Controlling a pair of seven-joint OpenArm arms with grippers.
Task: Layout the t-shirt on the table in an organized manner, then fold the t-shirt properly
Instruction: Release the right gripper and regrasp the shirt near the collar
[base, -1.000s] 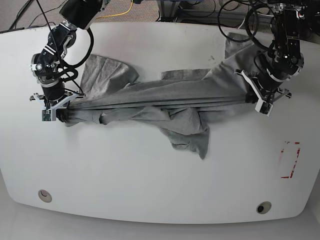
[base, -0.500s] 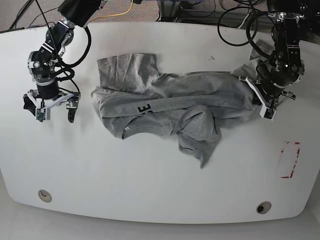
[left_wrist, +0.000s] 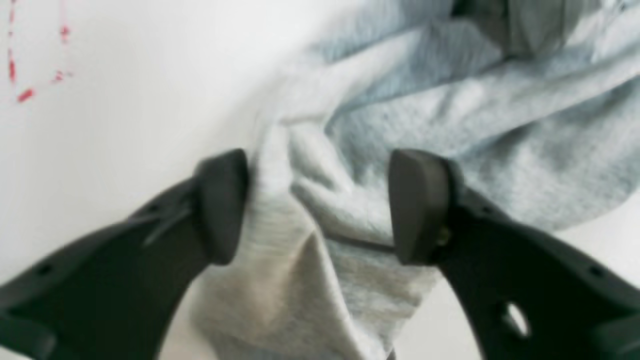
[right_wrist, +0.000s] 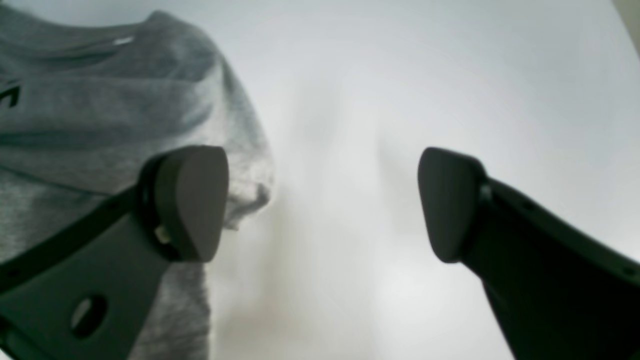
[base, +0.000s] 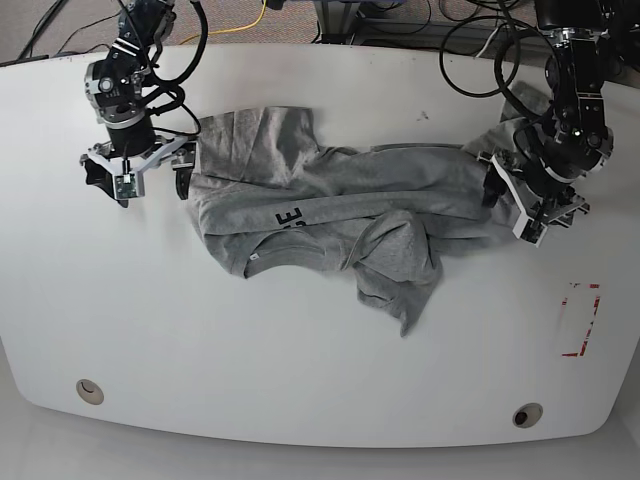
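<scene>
The t-shirt's loose tip (base: 528, 98) is towards the table edge nearest my base, and my left gripper is over bunched cloth (base: 509, 211), short of that tip. My left gripper should move back there and pinch the t-shirt's tip.
The grey t-shirt (base: 340, 200) lies crumpled across the middle of the white table (base: 300, 350), with dark lettering (base: 290, 217) showing on a fold. My left gripper (base: 525, 205) is at the shirt's right end. In the left wrist view it (left_wrist: 320, 200) stands open, with bunched cloth (left_wrist: 350, 150) lying loose between the fingers. My right gripper (base: 138, 178) hovers just off the shirt's left edge. It (right_wrist: 320, 200) is open over bare table, and the shirt (right_wrist: 100, 100) lies beside its left finger (right_wrist: 192, 200).
A red tape rectangle (base: 580, 320) marks the table's right side, also seen as red tape dashes (left_wrist: 20, 75) from the left wrist. Two round grommet holes (base: 90, 390) (base: 527, 415) sit near the front edge. Cables hang behind the far edge.
Both grippers opened and let go of the shirt, which went from stretched taut to a slack heap. The right gripper moved back and toward the shirt's left edge.
</scene>
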